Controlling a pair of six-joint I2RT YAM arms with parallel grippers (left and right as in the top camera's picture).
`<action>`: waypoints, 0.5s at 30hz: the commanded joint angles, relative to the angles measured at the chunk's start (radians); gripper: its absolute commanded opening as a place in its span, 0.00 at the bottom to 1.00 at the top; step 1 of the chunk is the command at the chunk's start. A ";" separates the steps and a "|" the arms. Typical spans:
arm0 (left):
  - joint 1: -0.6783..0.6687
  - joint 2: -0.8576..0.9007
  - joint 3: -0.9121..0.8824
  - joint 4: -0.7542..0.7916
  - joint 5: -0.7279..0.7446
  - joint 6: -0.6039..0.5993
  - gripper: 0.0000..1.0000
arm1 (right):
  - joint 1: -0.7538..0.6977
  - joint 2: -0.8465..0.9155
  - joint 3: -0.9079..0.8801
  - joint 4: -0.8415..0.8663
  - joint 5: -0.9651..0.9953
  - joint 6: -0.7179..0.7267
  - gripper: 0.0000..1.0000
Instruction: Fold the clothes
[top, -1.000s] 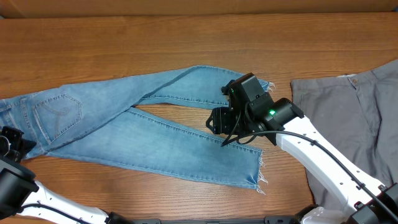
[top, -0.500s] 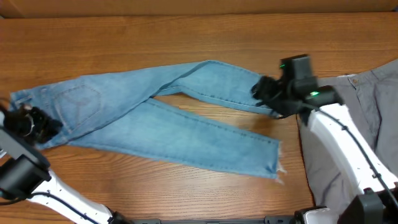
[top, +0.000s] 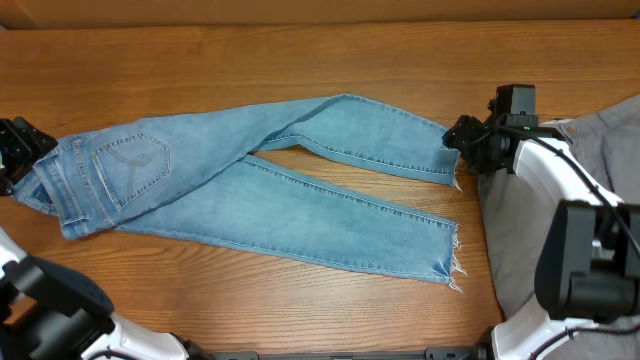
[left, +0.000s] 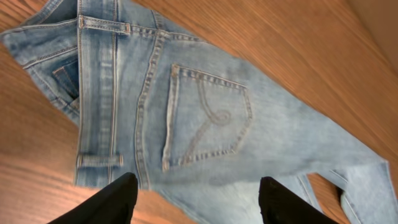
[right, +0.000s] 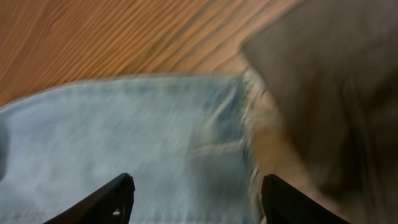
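Note:
The jeans' pocket side (top: 132, 172) is lying askew over the near leg, so my right gripper should next take hold of the upper leg's hem (top: 455, 168) and keep it while my left gripper swings the waistband back.
The light-blue jeans (top: 250, 200) lie flat across the table, waistband at the left and both frayed leg hems at the right. My left gripper (top: 18, 152) hovers just off the waistband end, open. In the left wrist view the gripper (left: 196, 199) has nothing between its fingers (left: 106, 202), and the back pocket (left: 208, 118) lies below it. My right gripper (top: 464, 138) is open at the upper leg's hem. Through the right wrist camera the gripper (right: 196, 199) stands over that blurred hem (right: 236, 124). The grey trousers (top: 590, 150) lie at the right, partly under the right arm.
The wooden table (top: 300, 60) runs bare along the far side and in front of the jeans. A narrow strip of wood separates the jeans' hems from the grey trousers (right: 336, 93). The right arm's white links (top: 560, 200) cross over the grey cloth.
The jeans slid right and stretched out flatter. My left gripper opened and let go of the waistband end, rising well up. The right gripper moved right to the upper hem and widened.

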 joint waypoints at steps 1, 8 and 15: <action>-0.010 -0.025 0.009 -0.020 0.022 0.018 0.76 | -0.003 0.042 0.022 0.057 0.039 -0.017 0.68; -0.023 -0.027 0.008 -0.057 0.074 0.018 0.89 | -0.003 0.125 0.022 0.162 0.046 -0.013 0.67; -0.023 -0.027 0.008 -0.080 0.070 0.063 0.88 | -0.003 0.166 0.022 0.230 -0.021 -0.013 0.54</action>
